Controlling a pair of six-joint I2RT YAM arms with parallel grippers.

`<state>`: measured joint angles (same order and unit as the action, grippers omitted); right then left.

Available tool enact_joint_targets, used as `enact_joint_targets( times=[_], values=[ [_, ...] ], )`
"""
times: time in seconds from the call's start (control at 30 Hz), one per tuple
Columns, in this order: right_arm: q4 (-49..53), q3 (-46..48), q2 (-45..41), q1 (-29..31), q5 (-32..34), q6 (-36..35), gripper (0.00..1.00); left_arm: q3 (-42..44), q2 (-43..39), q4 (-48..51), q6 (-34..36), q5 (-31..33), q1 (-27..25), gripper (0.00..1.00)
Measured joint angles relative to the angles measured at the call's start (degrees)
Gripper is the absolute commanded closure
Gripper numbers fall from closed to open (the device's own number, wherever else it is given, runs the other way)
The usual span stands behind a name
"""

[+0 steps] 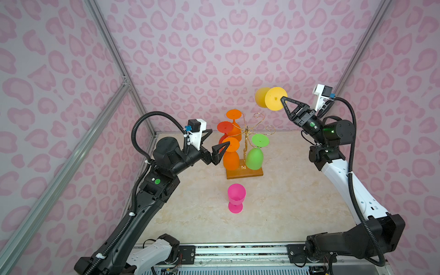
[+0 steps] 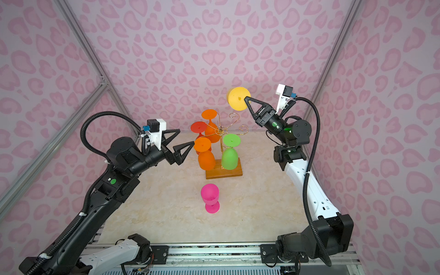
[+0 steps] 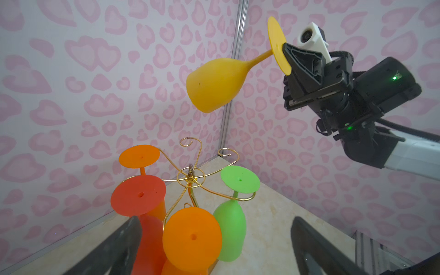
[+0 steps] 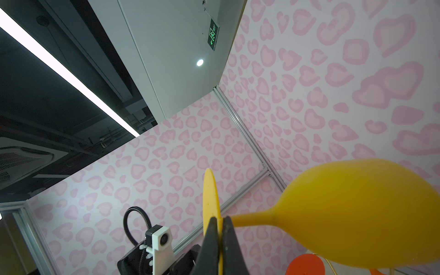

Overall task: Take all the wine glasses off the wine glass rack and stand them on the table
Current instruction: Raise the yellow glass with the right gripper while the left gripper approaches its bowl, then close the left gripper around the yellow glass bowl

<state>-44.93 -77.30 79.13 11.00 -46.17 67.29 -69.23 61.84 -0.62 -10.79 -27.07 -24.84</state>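
Observation:
My left gripper should keep moving up, open, until its fingers can close on the yellow glass's rim (image 3: 196, 98), because my right gripper holds the glass's foot (image 1: 276, 99) and leaves that rim free.
My right gripper (image 1: 283, 99) (image 4: 220, 220) is shut on the foot disc of a yellow wine glass (image 1: 273, 98) (image 4: 357, 214). It holds the glass in the air, tilted, above and to the right of the wine glass rack (image 1: 247, 131) (image 3: 190, 175). The gold wire rack stands on a brown wooden base (image 1: 257, 172). From it hang two orange glasses, a red one (image 3: 138, 195) and a green one (image 3: 232, 233), bowls down. My left gripper (image 1: 219, 137) (image 3: 215, 228) is open at the rack's left side, level with the near orange glass (image 3: 191, 238), and holds nothing.
A pink glass (image 1: 235, 196) stands upright on the marble-look tabletop (image 1: 297, 202) in front of the rack. Pink heart-patterned walls with metal frame bars (image 1: 71, 166) close in the left, back and right sides.

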Motion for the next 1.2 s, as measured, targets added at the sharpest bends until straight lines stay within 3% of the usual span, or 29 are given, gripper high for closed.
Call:
enact_joint_targets(
  times=[0.2,0.5,0.8,1.2],
  values=[
    [-10.51,2.1,1.46,2.93,-1.46,8.0,1.0,0.52,6.69,-18.36,-14.78,-16.72,6.25,0.05],
    [-22.49,2.27,6.45,8.83,-1.75,17.73,1.0,-0.63,17.64,-39.43,-31.98,-28.3,9.49,0.05],
    [-28.35,2.99,9.18,10.88,-1.55,21.57,1.0,-1.57,27.21,-58.36,-47.28,-32.52,12.22,0.08],
    [-38.56,3.67,14.84,11.23,0.33,31.17,1.0,-6.56,36.57,-81.15,-66.49,-33.62,12.83,0.25]
  ],
)
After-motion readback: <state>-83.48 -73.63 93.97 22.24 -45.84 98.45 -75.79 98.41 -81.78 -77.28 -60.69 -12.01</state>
